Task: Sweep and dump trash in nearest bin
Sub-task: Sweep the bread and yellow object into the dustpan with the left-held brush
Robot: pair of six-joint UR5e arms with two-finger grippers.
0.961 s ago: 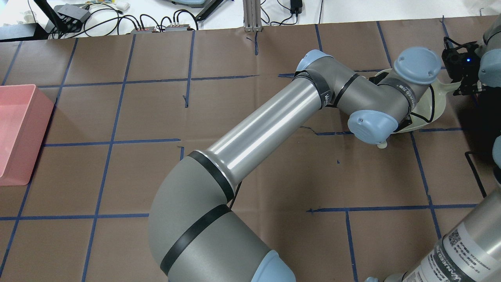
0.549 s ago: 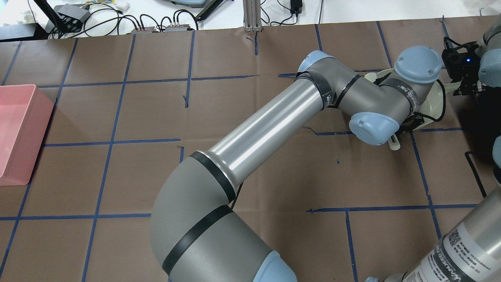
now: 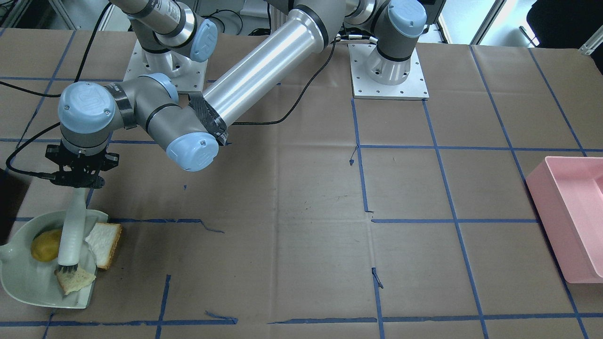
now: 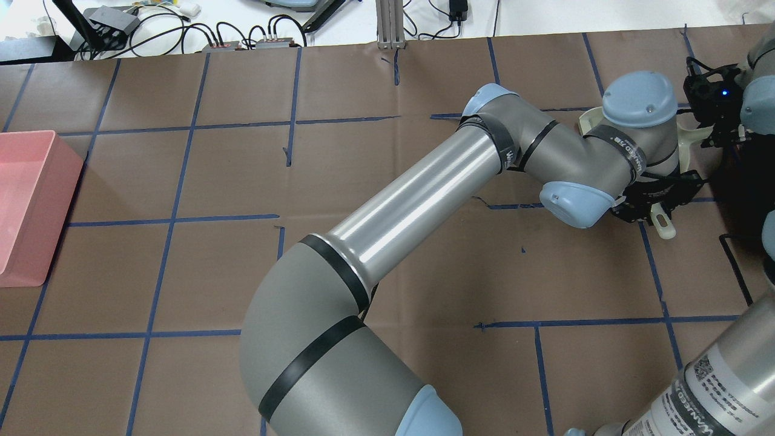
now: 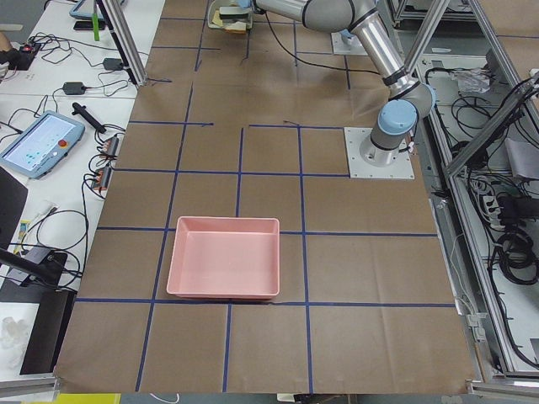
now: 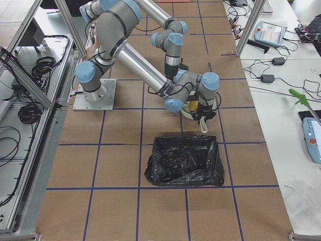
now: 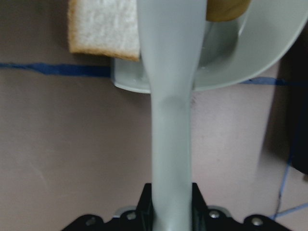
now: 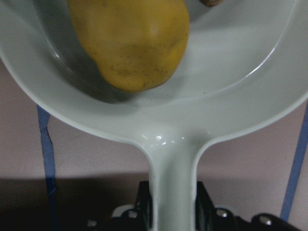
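The bread slice rests against the dustpan's open edge, behind the brush. Next, I move the brush back past the slice (image 3: 135, 261) with my left gripper and sweep the slice in.
My left gripper (image 3: 77, 173) is shut on the white brush (image 3: 72, 228), whose bristles (image 3: 67, 269) touch a small bread piece (image 3: 74, 281) at the lip of the pale green dustpan (image 3: 26, 285). A round yellow lump (image 3: 45, 245) lies inside the pan. A second bread slice (image 3: 104, 244) leans on the pan's open edge, partly on the paper. My right gripper (image 8: 171, 204) is shut on the dustpan handle (image 8: 171, 168). The left wrist view shows the brush (image 7: 171, 120) over the pan rim (image 7: 240, 62) and bread (image 7: 101, 29).
A black bag-lined bin (image 6: 184, 160) stands close beside the dustpan, on the robot's right. A pink bin (image 3: 572, 221) sits at the table's far other end. Brown paper with blue tape lines covers the table. Cables and devices lie beyond the far edge (image 4: 242, 33).
My left wrist has turned and shifted right, toward the right arm. The brush handle's end swung right with it, and less of the dustpan shows from overhead.
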